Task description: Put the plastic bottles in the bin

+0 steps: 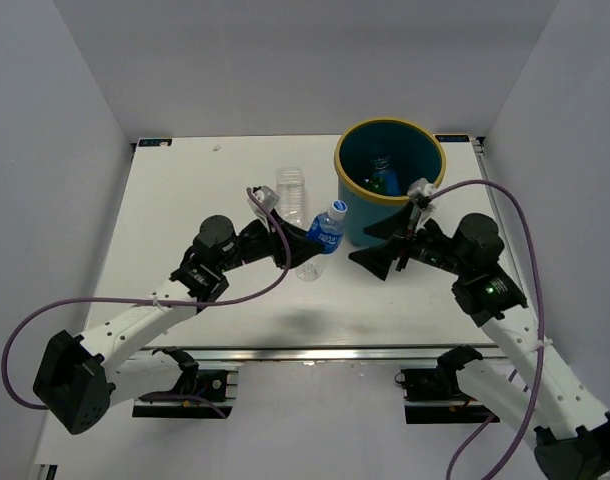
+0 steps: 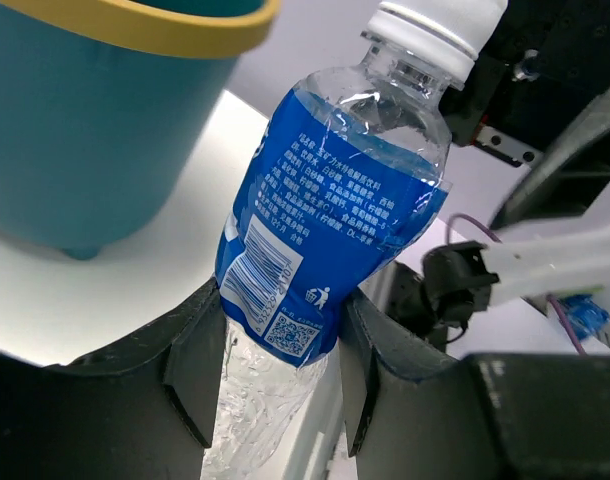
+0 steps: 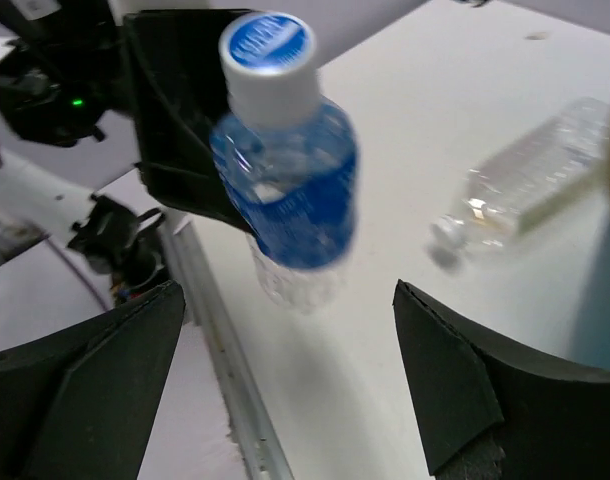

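Note:
The robot's left gripper is holding the bottle with blue label short of the bin, so next the right gripper takes over that bottle and lets it down into the bin.
My left gripper is shut on the clear bottle with blue label and cap, holding it above the table just left of the bin. In the left wrist view the bottle sits between my fingers, with the bin's teal wall at the upper left. The bin holds a green bottle. A larger clear bottle lies on the table behind the held one. My right gripper is open and empty in front of the bin; its view shows the held bottle and the clear bottle.
The white table is walled on the left, right and back. Its front edge is a metal rail. Purple cables loop from both arms.

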`<action>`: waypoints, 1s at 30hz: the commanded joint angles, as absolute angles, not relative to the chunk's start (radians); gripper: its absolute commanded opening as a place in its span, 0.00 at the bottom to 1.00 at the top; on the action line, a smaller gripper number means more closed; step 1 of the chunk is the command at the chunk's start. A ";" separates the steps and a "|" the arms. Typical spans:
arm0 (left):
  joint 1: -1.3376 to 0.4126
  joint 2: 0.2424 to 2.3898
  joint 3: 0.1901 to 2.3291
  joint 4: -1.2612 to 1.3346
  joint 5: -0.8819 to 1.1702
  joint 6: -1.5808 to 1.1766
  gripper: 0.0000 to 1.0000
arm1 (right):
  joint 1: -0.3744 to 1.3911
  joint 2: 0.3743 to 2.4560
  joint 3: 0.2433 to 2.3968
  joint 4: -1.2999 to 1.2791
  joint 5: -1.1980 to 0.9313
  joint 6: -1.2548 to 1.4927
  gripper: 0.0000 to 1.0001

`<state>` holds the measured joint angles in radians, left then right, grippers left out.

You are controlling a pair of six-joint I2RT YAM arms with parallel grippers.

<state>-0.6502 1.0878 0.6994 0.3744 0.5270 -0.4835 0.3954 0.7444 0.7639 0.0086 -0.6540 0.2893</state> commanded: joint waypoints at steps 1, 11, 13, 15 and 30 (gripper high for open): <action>-0.695 1.080 0.707 0.428 0.529 -0.488 0.00 | 0.506 0.817 0.839 0.101 -0.624 0.273 0.89; -0.732 1.131 0.703 0.475 0.549 -0.531 0.00 | 0.664 0.933 0.870 0.173 -0.441 0.239 0.89; -0.732 1.131 0.678 0.506 0.549 -0.548 0.00 | 0.664 0.927 0.844 0.240 -0.417 0.236 0.89; -0.732 1.141 0.669 0.555 0.580 -0.572 0.00 | 0.664 0.917 0.809 0.293 -0.423 0.252 0.85; -0.732 1.023 0.718 0.270 0.292 -0.473 0.98 | 0.663 0.922 0.928 0.133 -0.042 0.241 0.24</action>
